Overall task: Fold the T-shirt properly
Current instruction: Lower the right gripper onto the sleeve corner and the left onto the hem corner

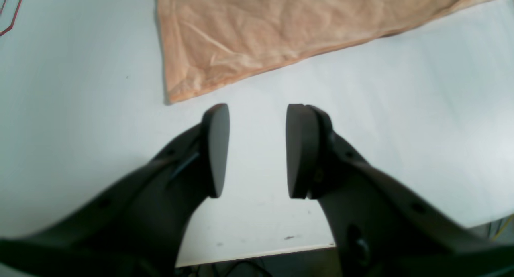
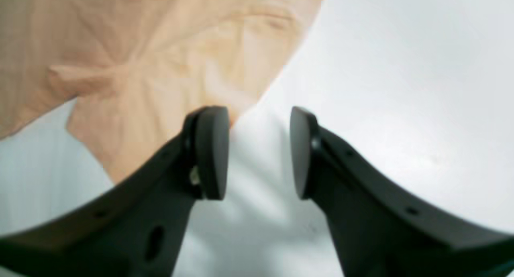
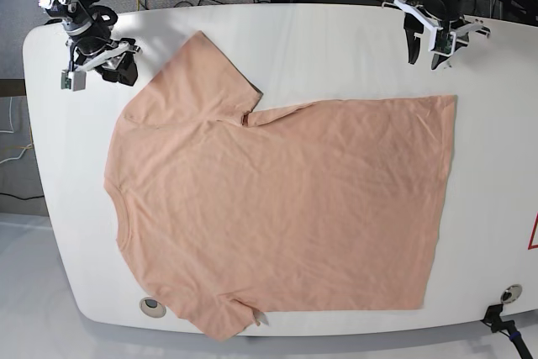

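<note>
My right gripper will fold the T-shirt's point(image 3: 282, 208) near side over when it carries the near sleeve point(image 3: 223, 318) outward, because the near sleeve lies loose on the table.
The T-shirt point(image 3: 286, 208) is salmon-peach and lies spread flat on the white table point(image 3: 336, 48), neck to the left and hem to the right. My left gripper point(image 3: 424, 58) hangs open just beyond the shirt's far hem corner point(image 1: 176, 92), with only bare table between its pads point(image 1: 219, 148). My right gripper point(image 3: 105, 71) is open over the table's far left, beside the far sleeve point(image 2: 152, 68). Its left pad point(image 2: 211, 148) stands at the sleeve's edge, and nothing is between the jaws point(image 2: 259, 120).
Two round grommets sit in the table's near edge point(image 3: 151, 305) point(image 3: 509, 293). A red line marking point(image 3: 533, 233) runs off the right side. Cables lie on the floor behind the table. The table's edge point(image 1: 257, 255) shows just behind my left gripper.
</note>
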Motion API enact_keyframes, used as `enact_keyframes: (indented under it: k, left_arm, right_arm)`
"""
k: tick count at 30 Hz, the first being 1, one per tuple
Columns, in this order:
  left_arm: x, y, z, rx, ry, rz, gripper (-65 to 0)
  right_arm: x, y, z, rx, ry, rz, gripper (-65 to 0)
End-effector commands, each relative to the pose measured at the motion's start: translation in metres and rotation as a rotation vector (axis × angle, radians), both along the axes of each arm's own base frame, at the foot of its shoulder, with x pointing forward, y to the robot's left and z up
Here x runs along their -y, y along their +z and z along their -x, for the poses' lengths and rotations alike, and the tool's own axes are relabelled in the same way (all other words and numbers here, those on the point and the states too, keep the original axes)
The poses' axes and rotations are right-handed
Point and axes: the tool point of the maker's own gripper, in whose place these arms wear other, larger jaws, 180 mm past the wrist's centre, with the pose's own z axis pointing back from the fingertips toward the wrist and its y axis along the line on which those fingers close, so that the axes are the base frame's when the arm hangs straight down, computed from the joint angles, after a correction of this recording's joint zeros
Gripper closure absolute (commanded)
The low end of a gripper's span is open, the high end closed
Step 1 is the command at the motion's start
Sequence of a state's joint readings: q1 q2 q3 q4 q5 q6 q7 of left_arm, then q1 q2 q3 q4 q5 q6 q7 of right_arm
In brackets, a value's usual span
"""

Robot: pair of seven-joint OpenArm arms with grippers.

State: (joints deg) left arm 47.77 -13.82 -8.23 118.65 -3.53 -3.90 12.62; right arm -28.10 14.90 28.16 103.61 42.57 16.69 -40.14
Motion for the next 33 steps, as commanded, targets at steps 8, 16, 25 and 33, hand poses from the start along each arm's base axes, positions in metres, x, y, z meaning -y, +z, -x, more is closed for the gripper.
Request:
enact_keyframes:
  k: [8, 16, 25, 33]
  left_arm:
    - [-0.001, 0.001, 0.0, -0.012, 0.055, 0.1, -21.5]
    - [-0.004, 0.001, -0.001, -0.018, 0.071, 0.113, -21.2]
    - [-0.005, 0.002, 0.001, -0.03, 0.137, 0.192, -21.3]
    - [-0.009, 0.001, -0.001, -0.026, 0.152, 0.191, -21.5]
  right_arm:
    - [0.004, -0.037, 0.009, -0.067, -0.088, -0.149, -24.5]
    - [0.005, -0.05, 0.007, -0.084, -0.116, -0.196, -24.3]
    - [-0.002, -0.05, 0.003, -0.079, -0.101, -0.2, -23.5]
    - [-0.01, -0.053, -0.003, -0.053, -0.111, -0.241, -23.9]
